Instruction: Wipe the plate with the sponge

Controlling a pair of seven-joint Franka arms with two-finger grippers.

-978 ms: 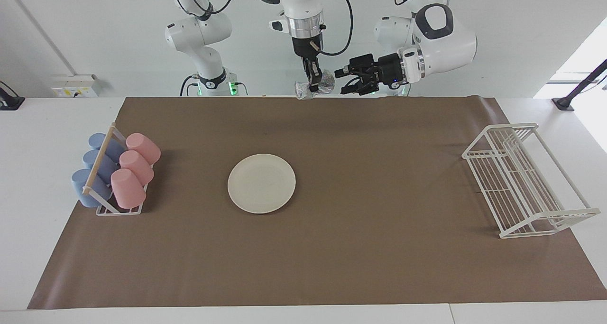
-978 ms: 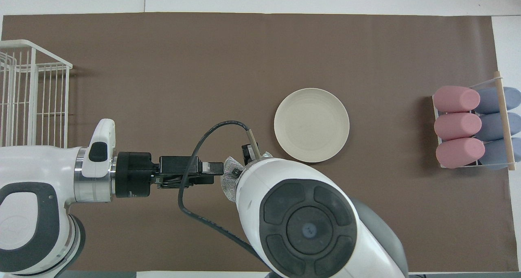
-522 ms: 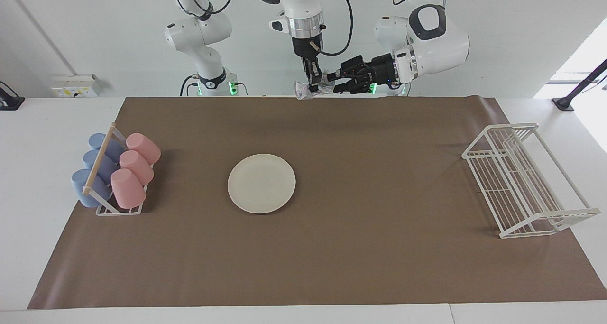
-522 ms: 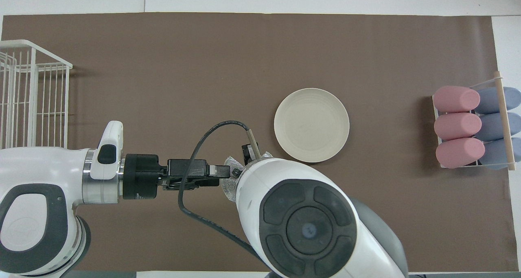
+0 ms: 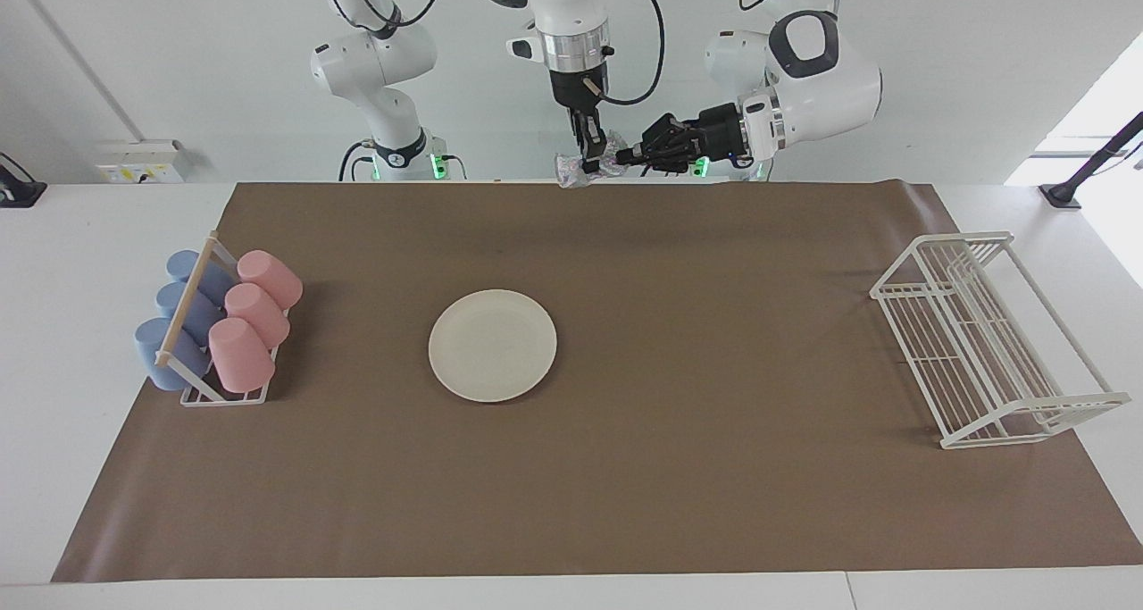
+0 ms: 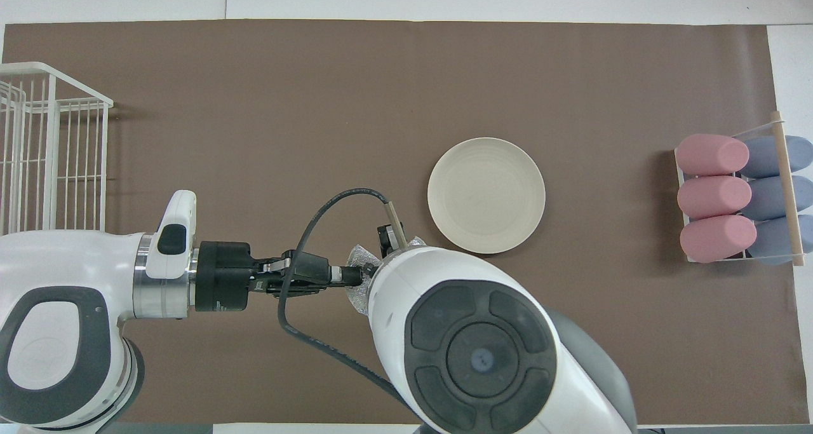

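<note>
My right gripper needs to open and move back first, because both my grippers are holding the sponge (image 5: pixel 572 171). My left gripper will then carry the sponge to the white wire rack (image 5: pixel 970 326).
The cream-white plate (image 5: pixel 492 345) (image 6: pixel 486 194) lies flat on the brown mat, with nothing on it. The silvery, wrinkly sponge (image 5: pixel 568 171) (image 6: pixel 356 256) hangs in the air over the mat, well in from its edge at the robots' end. My right gripper (image 5: pixel 588 165) points straight down and is shut on the sponge. In the overhead view the right arm's own body hides that gripper. My left gripper (image 5: pixel 622 157) (image 6: pixel 362 275) reaches in sideways, and its fingertips are shut on the sponge's side. Both grippers are well above the table and apart from the plate.
A small rack of pink and blue cups (image 5: pixel 214 329) (image 6: pixel 737 199) lies at the right arm's end of the mat. A white wire rack (image 5: pixel 982 338) (image 6: pixel 51 148) stands at the left arm's end. The brown mat (image 5: pixel 714 413) covers most of the table.
My left gripper moved sideways up to the sponge and closed its open fingers on it. The right gripper and the sponge stayed where they were.
</note>
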